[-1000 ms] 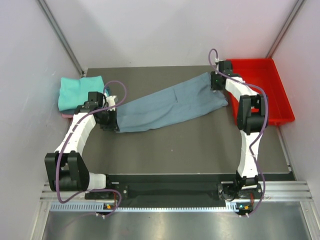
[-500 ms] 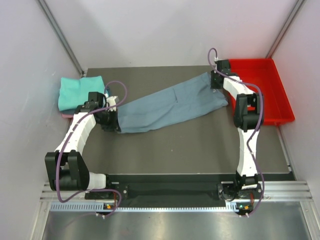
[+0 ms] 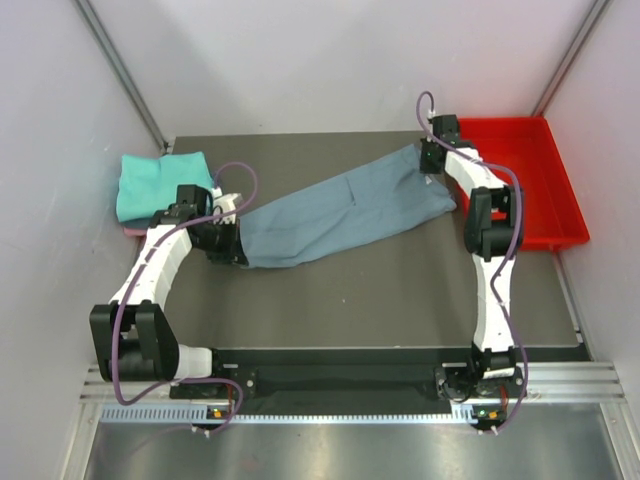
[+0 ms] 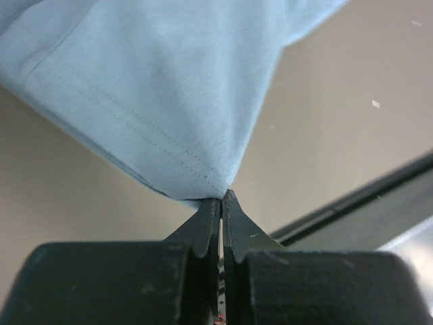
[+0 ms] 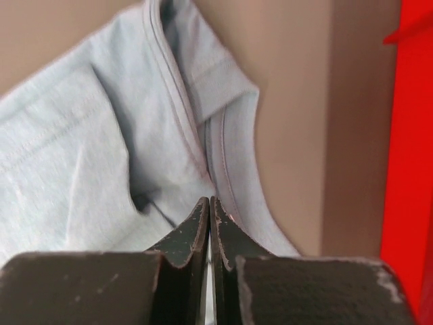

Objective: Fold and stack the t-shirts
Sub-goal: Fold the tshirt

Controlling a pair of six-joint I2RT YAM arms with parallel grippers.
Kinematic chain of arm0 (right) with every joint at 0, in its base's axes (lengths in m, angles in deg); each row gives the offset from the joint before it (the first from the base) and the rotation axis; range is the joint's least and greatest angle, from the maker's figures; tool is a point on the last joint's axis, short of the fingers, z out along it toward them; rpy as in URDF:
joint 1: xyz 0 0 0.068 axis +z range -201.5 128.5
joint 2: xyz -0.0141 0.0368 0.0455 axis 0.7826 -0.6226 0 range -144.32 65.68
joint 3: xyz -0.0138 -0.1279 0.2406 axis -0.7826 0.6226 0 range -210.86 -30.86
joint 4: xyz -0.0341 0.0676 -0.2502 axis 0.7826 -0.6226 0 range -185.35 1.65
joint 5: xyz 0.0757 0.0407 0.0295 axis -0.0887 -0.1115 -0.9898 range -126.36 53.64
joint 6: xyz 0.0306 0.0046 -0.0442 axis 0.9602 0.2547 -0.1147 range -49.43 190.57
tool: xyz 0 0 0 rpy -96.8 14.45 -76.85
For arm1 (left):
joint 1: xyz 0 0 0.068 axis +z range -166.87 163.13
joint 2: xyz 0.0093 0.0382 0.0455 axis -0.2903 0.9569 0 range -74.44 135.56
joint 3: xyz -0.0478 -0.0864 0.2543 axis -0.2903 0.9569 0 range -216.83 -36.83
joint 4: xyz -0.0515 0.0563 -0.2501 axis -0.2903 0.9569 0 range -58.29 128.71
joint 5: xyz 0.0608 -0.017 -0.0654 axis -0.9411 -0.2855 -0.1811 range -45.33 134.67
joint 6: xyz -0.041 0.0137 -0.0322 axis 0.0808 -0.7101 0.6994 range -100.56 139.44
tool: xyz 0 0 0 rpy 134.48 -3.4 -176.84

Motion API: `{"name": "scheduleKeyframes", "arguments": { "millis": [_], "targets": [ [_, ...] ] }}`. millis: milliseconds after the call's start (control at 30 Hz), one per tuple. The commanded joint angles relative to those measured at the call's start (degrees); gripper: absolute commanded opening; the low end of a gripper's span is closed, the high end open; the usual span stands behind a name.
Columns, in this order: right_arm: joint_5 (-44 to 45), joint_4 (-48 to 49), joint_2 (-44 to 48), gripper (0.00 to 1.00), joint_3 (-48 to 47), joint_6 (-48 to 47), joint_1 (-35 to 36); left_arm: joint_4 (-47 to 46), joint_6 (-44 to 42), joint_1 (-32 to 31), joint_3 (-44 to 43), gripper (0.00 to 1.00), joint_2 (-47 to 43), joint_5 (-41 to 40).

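I can see that the grey-blue t-shirt lies at an angle and my right gripper's fingers are closed at the t-shirt's folded edge, so next I open them, pinch that edge and swing the t-shirt straight.
A dusty grey-blue t-shirt lies stretched slantwise across the dark table, from near left to far right. My left gripper is shut on its near-left hem corner; in the left wrist view the cloth fans out from the closed tips. My right gripper is at the shirt's far-right end. In the right wrist view its jaws are pressed together just above the cloth beside the collar seam, holding nothing. A folded teal t-shirt rests at the far left on a pink one.
A red plastic tray stands at the far right, just beyond the right gripper, and its wall shows in the right wrist view. Grey walls enclose the table on three sides. A black strip and metal rail run along the near edge.
My right gripper has moved slightly over the shirt's collar end, its jaws closed and empty. The left gripper has shifted slightly right and nearer with the hem corner.
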Motion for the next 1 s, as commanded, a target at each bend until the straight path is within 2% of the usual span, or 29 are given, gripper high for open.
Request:
{"name": "scheduleKeyframes", "arguments": {
  "millis": [0, 167, 367, 400, 433, 533, 733, 900, 967],
  "targets": [
    [-0.40, -1.05, -2.07, 0.00, -5.32, 0.89, 0.83, 2.56, -3.19, -0.38, -1.62, 0.00, -1.58, 9.23],
    [-0.58, -3.33, -5.85, 0.00, -12.61, 1.50, 0.31, 5.02, -6.62, -0.47, -3.20, 0.00, -1.32, 11.26],
    [-0.67, -3.60, -6.74, 0.01, -14.47, 1.94, -0.13, 6.69, -9.26, -0.47, -3.91, 0.00, -1.58, 14.52],
    [-0.58, -3.60, -6.74, 0.04, -14.38, 1.94, -0.22, 7.04, -9.44, -0.47, -3.82, 0.00, -1.67, 14.17],
    [-0.66, -3.69, -6.74, 0.13, -14.29, 2.29, -0.22, 7.05, -9.61, -0.47, -3.65, 0.00, -1.58, 13.64],
    [-0.66, -3.42, -5.60, 0.22, -13.07, 3.26, -0.31, 6.52, -9.09, -0.47, -3.30, 0.00, -1.67, 13.11],
    [-2.23, -3.34, -3.48, 0.30, -12.18, 3.79, -0.31, 6.61, -9.35, -0.38, -3.12, 0.00, -1.14, 13.46],
    [-2.60, -3.60, -6.90, 0.32, -19.11, 4.75, -0.75, 7.05, -9.79, -2.22, -3.47, 0.00, -0.17, 16.09],
    [-2.86, -2.55, -7.61, 0.33, -19.12, 6.33, -0.66, 7.13, -9.96, -2.75, -3.56, 0.00, 0.00, 16.45]
  ]
}}
